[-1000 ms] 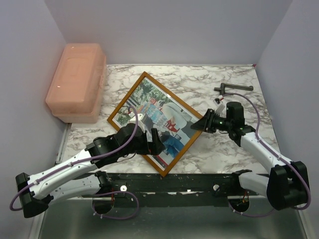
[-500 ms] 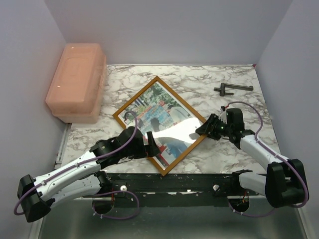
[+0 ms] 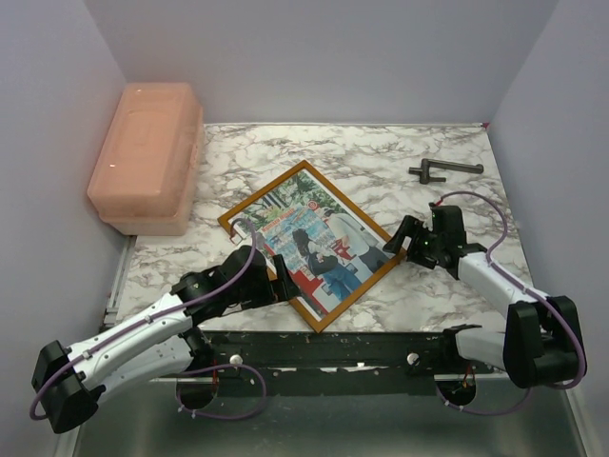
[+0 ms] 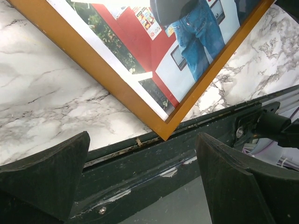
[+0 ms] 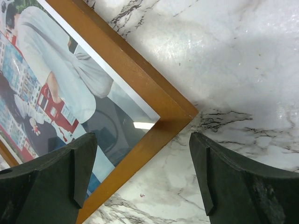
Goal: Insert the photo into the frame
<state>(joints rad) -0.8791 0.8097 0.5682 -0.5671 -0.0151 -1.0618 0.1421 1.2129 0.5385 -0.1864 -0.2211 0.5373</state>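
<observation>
The frame is crooked, with its near corner (image 3: 318, 328) at the dark rail. Next, my open right gripper pushes against the frame's side near the right corner (image 3: 401, 255) and turns it square with my left gripper.
The frame (image 3: 373, 273), thin orange-brown wood, lies flat on the marble table, turned like a diamond. The photo (image 3: 319, 236) sits inside it, showing people at red-and-white machines. My left gripper (image 3: 285, 278) hovers open over the frame's lower-left side. In the left wrist view the frame's near corner (image 4: 164, 133) and the photo (image 4: 154, 56) lie beyond the open left gripper (image 4: 140, 182). My right gripper (image 3: 398, 238) stands open at the frame's right corner. The right wrist view shows that corner (image 5: 187, 113) and the photo (image 5: 56, 79) just ahead of the right gripper (image 5: 142, 179), untouched.
A pink plastic box (image 3: 147, 157) stands at the table's left side. A dark metal tool (image 3: 445, 170) lies at the back right. A dark rail (image 3: 343, 347) runs along the near table edge, just below the frame's near corner.
The right gripper opened and let go of the frame's right corner. The frame, raised and glaring before, came down flat and shifted right. The left gripper stayed open, drawing back slightly.
</observation>
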